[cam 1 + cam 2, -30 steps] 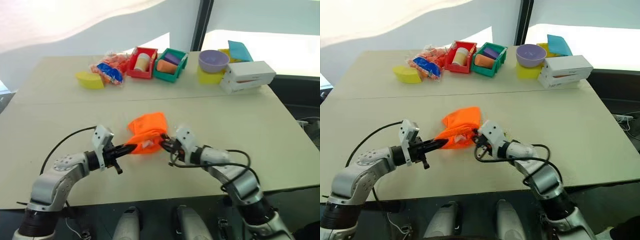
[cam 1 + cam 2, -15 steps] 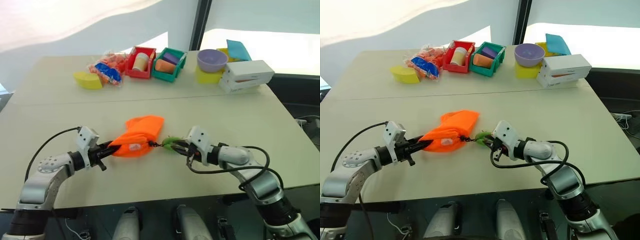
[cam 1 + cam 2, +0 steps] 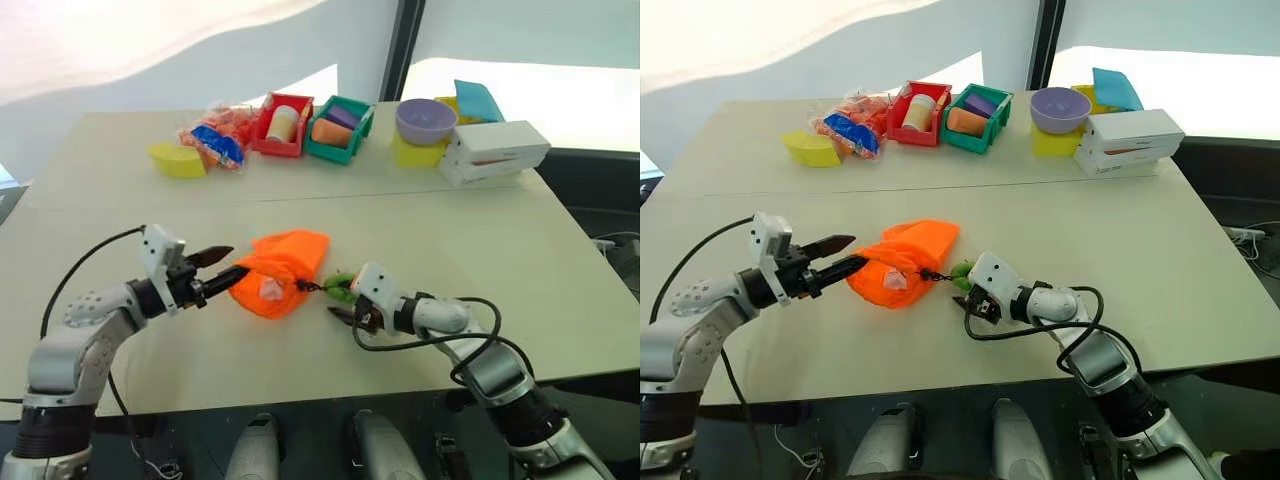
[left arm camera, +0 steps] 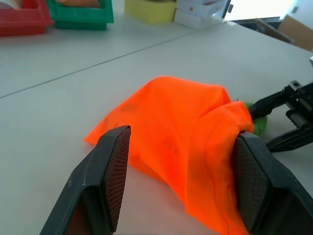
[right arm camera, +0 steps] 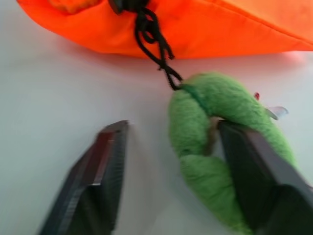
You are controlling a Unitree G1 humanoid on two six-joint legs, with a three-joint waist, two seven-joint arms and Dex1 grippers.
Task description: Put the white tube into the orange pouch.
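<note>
The orange pouch is tied to the lime-green ring by the slack black cord (image 3: 312,287), so the pouch's corded end (image 3: 296,283) will come out toward the ring when the robot pulls.
The orange pouch (image 3: 285,265) lies bunched on the near middle of the table (image 3: 520,250). Its black cord (image 5: 151,39) runs to the lime-green ring (image 3: 340,287), which is beside it. My left gripper (image 3: 238,260) is open at the pouch's left end, raised a little, and the fabric (image 4: 186,112) reaches between its fingers. My right gripper (image 3: 345,313) is open just in front of the ring (image 5: 215,103), which rests against one finger (image 5: 254,171). The white tube is hidden. A small white patch (image 3: 268,288) shows at the pouch's near end, and I cannot tell what it is.
Along the table's far edge stand a yellow sponge (image 3: 178,160), a crinkly snack bag (image 3: 220,135), a red bin (image 3: 283,125) with a cream cylinder, a green bin (image 3: 340,128), a purple bowl (image 3: 427,120) and a long white box (image 3: 497,152).
Both grippers were shut on the pouch, drew apart with its left end and the ring, then opened and let go. The left one has risen. The pouch rests on the table.
</note>
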